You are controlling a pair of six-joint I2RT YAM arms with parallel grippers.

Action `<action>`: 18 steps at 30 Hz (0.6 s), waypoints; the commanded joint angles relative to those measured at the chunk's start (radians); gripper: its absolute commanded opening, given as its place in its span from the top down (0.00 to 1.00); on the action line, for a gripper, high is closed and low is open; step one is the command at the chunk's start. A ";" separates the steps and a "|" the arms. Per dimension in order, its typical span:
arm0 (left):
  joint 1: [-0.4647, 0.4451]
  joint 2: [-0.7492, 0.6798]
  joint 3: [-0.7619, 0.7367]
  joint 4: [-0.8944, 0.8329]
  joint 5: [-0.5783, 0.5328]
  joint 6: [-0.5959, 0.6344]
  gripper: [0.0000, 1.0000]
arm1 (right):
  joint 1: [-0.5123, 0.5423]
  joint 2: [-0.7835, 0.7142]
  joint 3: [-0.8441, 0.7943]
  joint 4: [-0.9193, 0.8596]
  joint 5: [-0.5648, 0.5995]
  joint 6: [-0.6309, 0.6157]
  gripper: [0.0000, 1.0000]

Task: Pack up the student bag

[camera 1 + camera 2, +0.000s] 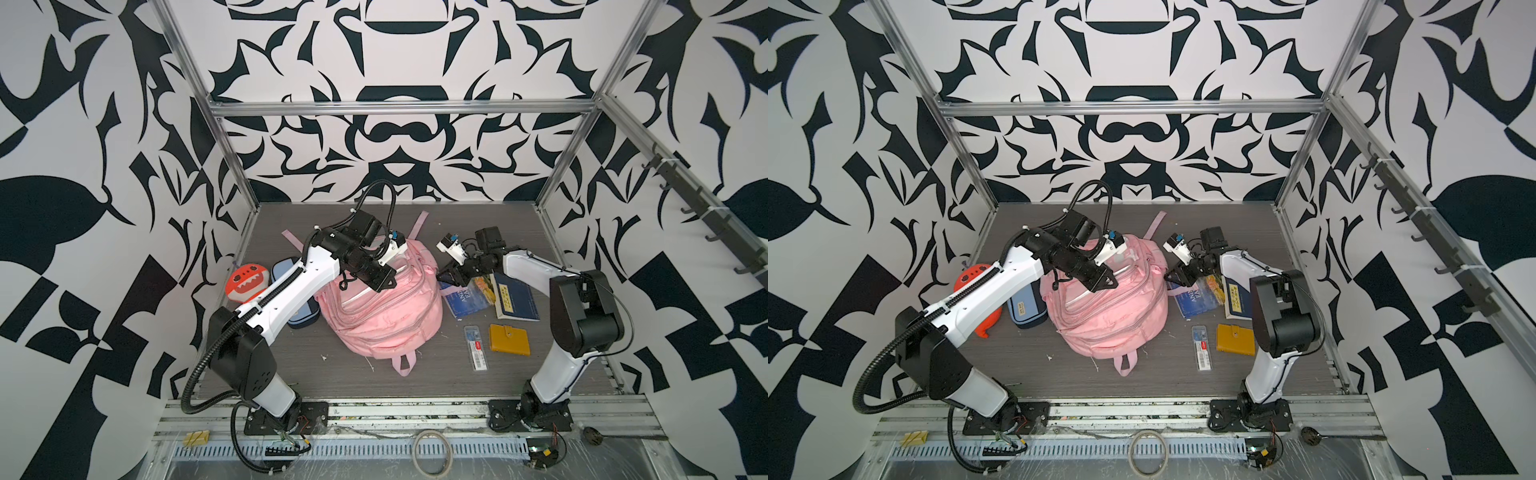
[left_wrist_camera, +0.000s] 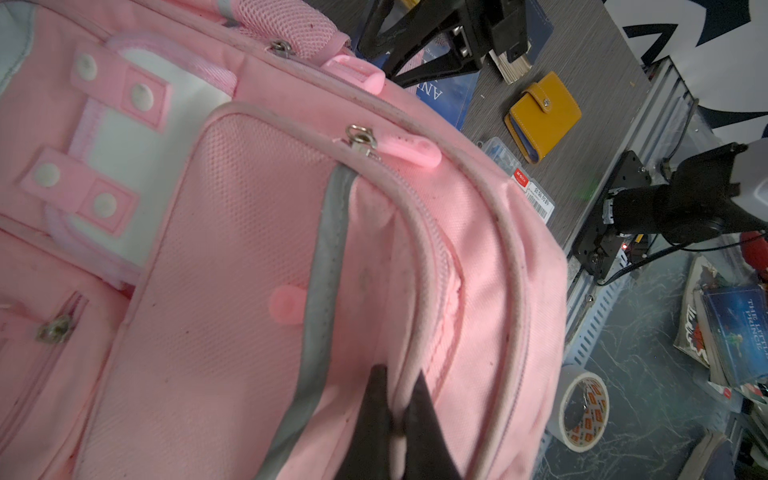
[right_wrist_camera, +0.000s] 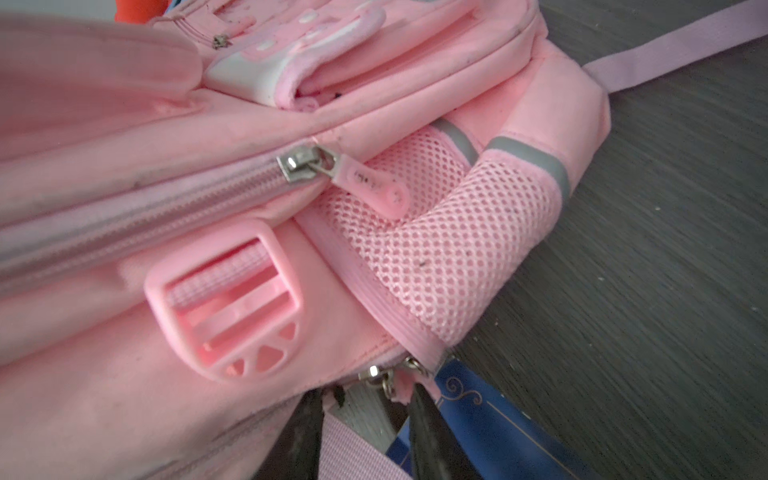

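Observation:
The zip sliders are low over the blue book. Before I pull them, my left gripper next moves off the front pocket and raises the bag near its handle.
The student bag, a large pink backpack, lies front-up in the middle of the table. My left gripper rests on its upper front. In the left wrist view the left gripper is shut, pinching the pale piped edge of a front pocket. My right gripper is at the bag's right side, over a blue book. In the right wrist view the right gripper is open around two metal zip sliders. A small pink pull tab touches one finger.
Right of the bag lie a blue book, a dark navy book, a yellow wallet and a clear slim box. Left of it are a blue pencil case and an orange plush toy, partly under the left arm.

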 commanded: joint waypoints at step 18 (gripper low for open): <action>-0.201 -0.121 -0.211 0.092 -0.318 -0.012 0.20 | -0.048 -0.270 -0.183 0.270 0.174 0.377 0.52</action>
